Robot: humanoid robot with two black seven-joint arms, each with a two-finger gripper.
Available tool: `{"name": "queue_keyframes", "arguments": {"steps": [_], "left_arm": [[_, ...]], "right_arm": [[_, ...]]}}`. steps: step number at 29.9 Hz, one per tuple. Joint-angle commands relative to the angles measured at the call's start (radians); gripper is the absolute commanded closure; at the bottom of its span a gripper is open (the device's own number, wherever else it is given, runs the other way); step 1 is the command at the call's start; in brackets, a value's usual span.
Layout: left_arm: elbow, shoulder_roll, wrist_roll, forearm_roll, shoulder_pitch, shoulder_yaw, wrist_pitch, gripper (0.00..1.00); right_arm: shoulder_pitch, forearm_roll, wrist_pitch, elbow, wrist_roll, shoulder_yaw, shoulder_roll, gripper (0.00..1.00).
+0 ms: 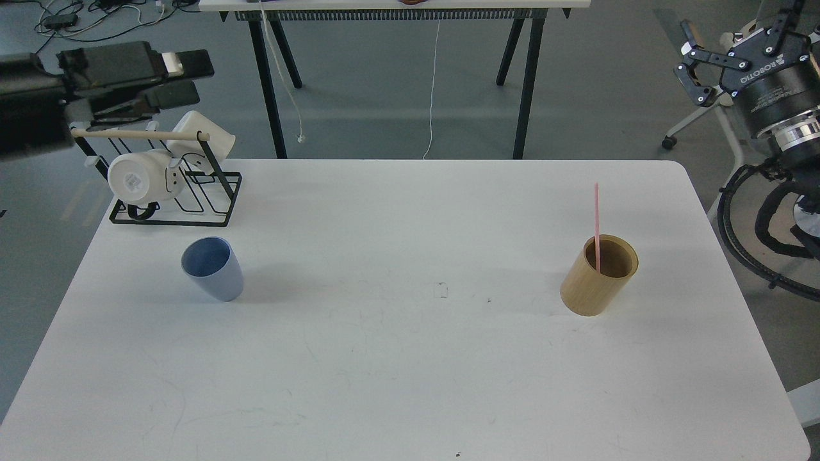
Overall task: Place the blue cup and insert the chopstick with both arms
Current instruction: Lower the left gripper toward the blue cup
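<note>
I am about to lift the pink chopstick [597, 215], which should slide free and leave the tan wooden cylinder standing, as the cylinder's wide opening [615, 257] leaves space around it.
The blue cup [213, 269] stands upright and empty on the left part of the white table [410, 384]. The pink chopstick [597, 221] stands in a tan wooden cylinder [596, 285] on the right part. My left gripper [182, 78] is off the table's far left corner, above the mug rack, pointing right, with its fingers apart and empty. My right gripper [737, 35] is raised off the table's far right corner, open wide and empty, with one finger partly cut by the frame's top. Both grippers are far from the cup and the stick.
A black wire rack [176, 192] with a pale wooden rod [138, 134] holds white mugs [138, 179] at the table's far left corner. A second table's black legs [269, 83] stand behind. My right arm's cables [749, 256] hang beside the table's right edge.
</note>
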Motion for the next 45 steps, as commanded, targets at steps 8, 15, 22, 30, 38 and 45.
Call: {"name": "queue_keyframes", "arguments": {"steps": [8,15,22,30,38,45], "left_arm": [[0.07,-0.025,0.0,0.441,0.087,0.134,0.004,0.0],[0.327,-0.183,0.0,0.664,0.116,0.168,0.041,0.01],[0.517,-0.326,0.0,0.707,0.144,0.171,0.039,0.01],[0.656,-0.452,0.0,0.716,0.164,0.171,0.033,0.01],[0.699,-0.498,0.0,0.719,0.201,0.171,0.036,0.01],[0.792,-0.567,0.0,0.719,0.216,0.169,0.038,0.07]], "right_arm": [[-0.007,0.0,0.0,0.001,0.0,0.0,-0.006,0.01],[-0.012,0.0,0.0,0.001,0.0,0.0,-0.012,0.01],[-0.018,-0.001,0.0,-0.002,0.0,0.002,-0.013,0.01],[-0.026,-0.001,0.0,-0.015,0.0,0.003,-0.013,0.01],[-0.035,-0.001,0.0,-0.016,0.0,0.003,-0.026,0.01],[-0.046,0.0,0.0,-0.015,0.0,0.003,-0.027,0.01]]}}
